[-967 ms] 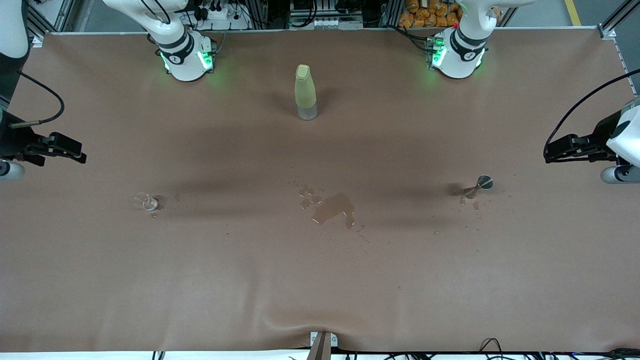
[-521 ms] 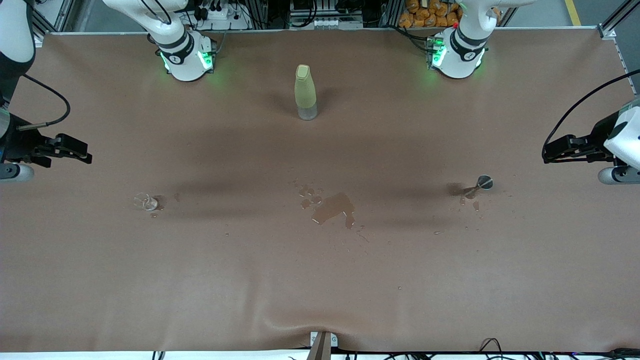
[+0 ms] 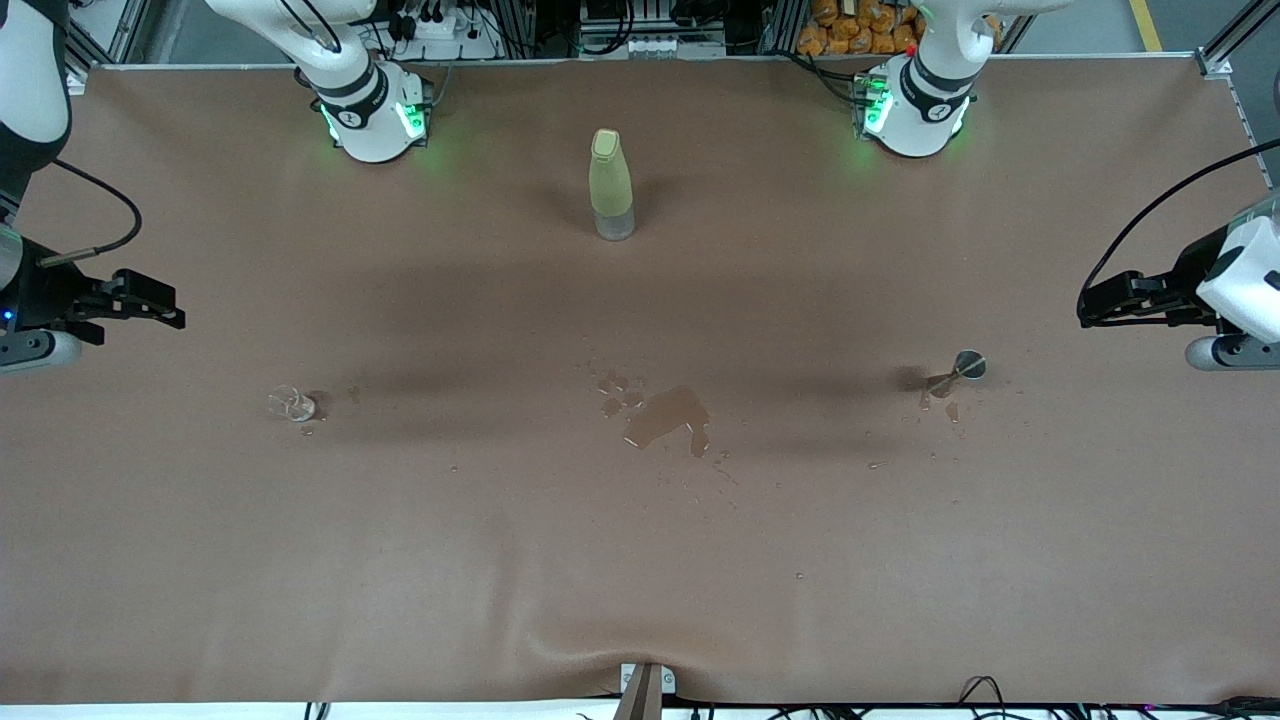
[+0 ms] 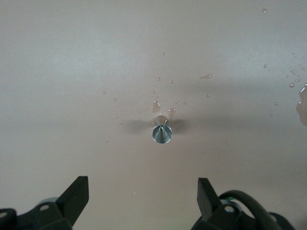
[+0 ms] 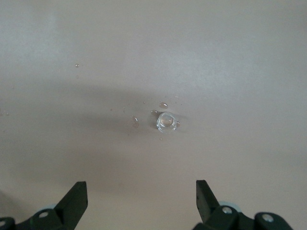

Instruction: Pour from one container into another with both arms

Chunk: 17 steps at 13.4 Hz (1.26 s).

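Note:
My right gripper is pointing down at the glass's open top. Next, I lower it and make it level first, and then take the glass by its side.
A small clear glass container (image 3: 292,403) (image 5: 166,121) stands on the brown table toward the right arm's end, with droplets around it. A small metal container (image 3: 968,365) (image 4: 162,134) stands toward the left arm's end, also ringed by droplets. My right gripper (image 3: 166,304) (image 5: 140,188) hovers open and empty over the table's edge at its own end, apart from the glass. My left gripper (image 3: 1090,303) (image 4: 142,186) hovers open and empty over the edge at its end, apart from the metal container.
A tall yellow-green bottle (image 3: 611,185) stands upright between the two arm bases, farther from the front camera than both containers. A puddle of spilled liquid (image 3: 665,415) lies mid-table between the containers. The brown table cover (image 3: 640,560) wrinkles at its front edge.
Both grippers have crept slightly inward over the table from their ends. Containers, bottle and puddle have not moved.

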Motion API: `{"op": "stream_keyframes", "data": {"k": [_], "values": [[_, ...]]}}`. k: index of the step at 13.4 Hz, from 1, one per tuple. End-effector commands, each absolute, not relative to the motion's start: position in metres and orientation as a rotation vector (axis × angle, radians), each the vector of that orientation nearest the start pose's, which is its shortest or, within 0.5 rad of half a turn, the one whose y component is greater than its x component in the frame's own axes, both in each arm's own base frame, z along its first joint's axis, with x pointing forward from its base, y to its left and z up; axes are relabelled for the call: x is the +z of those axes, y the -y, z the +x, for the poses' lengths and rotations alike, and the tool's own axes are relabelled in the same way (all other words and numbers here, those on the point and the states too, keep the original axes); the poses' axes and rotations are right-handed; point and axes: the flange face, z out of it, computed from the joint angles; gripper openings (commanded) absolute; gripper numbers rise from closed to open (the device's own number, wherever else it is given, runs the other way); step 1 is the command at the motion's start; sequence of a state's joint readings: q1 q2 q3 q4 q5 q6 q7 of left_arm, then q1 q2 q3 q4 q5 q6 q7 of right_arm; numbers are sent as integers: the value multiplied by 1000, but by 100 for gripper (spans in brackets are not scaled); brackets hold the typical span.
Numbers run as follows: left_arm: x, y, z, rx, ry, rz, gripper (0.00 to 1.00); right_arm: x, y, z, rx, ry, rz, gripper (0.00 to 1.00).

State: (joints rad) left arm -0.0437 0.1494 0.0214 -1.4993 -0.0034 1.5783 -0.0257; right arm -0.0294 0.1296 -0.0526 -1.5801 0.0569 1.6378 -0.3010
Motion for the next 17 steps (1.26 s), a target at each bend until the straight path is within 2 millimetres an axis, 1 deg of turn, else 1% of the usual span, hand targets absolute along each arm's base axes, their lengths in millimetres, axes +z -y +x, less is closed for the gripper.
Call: {"op": "stream_keyframes", "data": {"k": [1, 2, 4, 5, 6, 8, 9, 10, 12, 14, 15, 16, 17], "values": [[575, 19, 596, 103, 5, -3137, 100, 543, 54, 599, 64, 408, -2926, 100], [575, 20, 596, 103, 0, -3137, 100, 539, 59, 600, 62, 430, -2905, 100], [575, 19, 596, 103, -2, -3137, 100, 536, 62, 599, 62, 496, -2887, 100], [575, 20, 596, 103, -5, -3137, 100, 533, 68, 598, 55, 526, -2853, 100], [575, 20, 596, 103, -5, -3137, 100, 534, 67, 598, 24, 595, -2802, 100], [575, 20, 596, 101, -5, -3137, 100, 533, 63, 600, -35, 790, -2710, 100], [575, 19, 596, 101, -2, -3137, 100, 527, 59, 604, -103, 855, -2595, 100], [574, 20, 597, 103, -7, -3137, 100, 526, 61, 605, -137, 868, -2551, 100], [575, 20, 598, 89, -31, -3139, 100, 517, 72, 604, -147, 882, -2521, 100], [570, 20, 602, 75, -180, -3136, 100, 517, 80, 605, -239, 969, -2437, 100], [566, 19, 604, 79, -262, -3132, 100, 511, 89, 604, -263, 982, -2405, 100], [566, 18, 604, 77, -327, -3131, 100, 501, 97, 602, -276, 1007, -2374, 100], [564, 12, 605, 77, -396, -3133, 100, 491, 103, 600, -316, 1035, -2319, 100]]}}
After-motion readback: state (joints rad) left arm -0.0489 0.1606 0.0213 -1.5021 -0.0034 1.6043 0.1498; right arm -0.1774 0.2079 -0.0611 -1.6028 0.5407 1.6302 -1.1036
